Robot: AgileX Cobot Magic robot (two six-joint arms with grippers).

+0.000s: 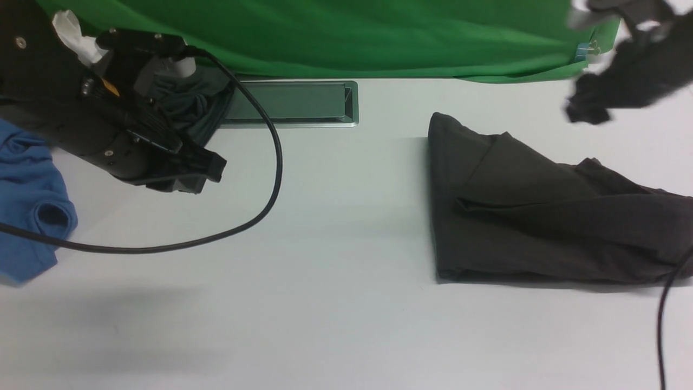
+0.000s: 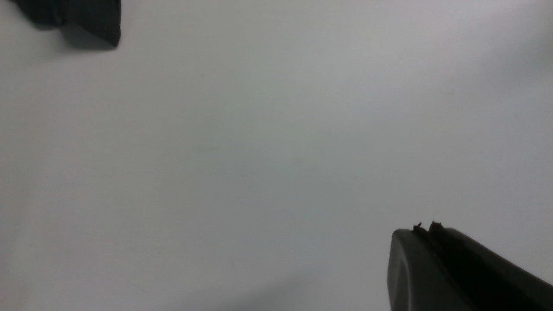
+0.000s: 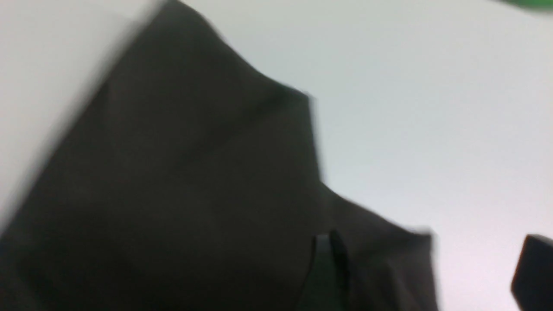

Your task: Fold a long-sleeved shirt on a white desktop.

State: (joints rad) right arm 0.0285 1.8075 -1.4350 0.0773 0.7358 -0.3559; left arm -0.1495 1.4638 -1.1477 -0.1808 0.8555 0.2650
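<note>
The front layer's edge [image 1: 578, 199] lies free across the bunched fold [image 1: 609, 176], so when I lift the fold, it should rise in a hump while the front layer stays down.
The long-sleeved shirt [image 1: 541, 216] lies folded into a dark, rumpled block on the right of the white desktop [image 1: 325, 271]. My right gripper [image 1: 590, 108] hovers blurred above the shirt's far right side. In the right wrist view the right gripper [image 3: 430, 268] is open, its fingers [image 3: 328, 272] wide apart over the shirt [image 3: 194, 194], with nothing held. My left gripper [image 1: 208, 165] hangs shut and empty over the left of the desktop, far from the shirt. In the left wrist view the left gripper [image 2: 425, 229] has its jaws pressed together over bare desktop [image 2: 259, 151], with a dark cloth corner [image 2: 86, 17] at the frame's edge.
A bright blue shirt [image 1: 27, 206] lies at the left edge. A slate-grey garment [image 1: 195, 103] is bunched behind the left arm, beside the metal hatch [image 1: 292, 103]. A green backdrop [image 1: 352, 32] hangs at the back. Black cables [image 1: 260, 206] loop over the desktop.
</note>
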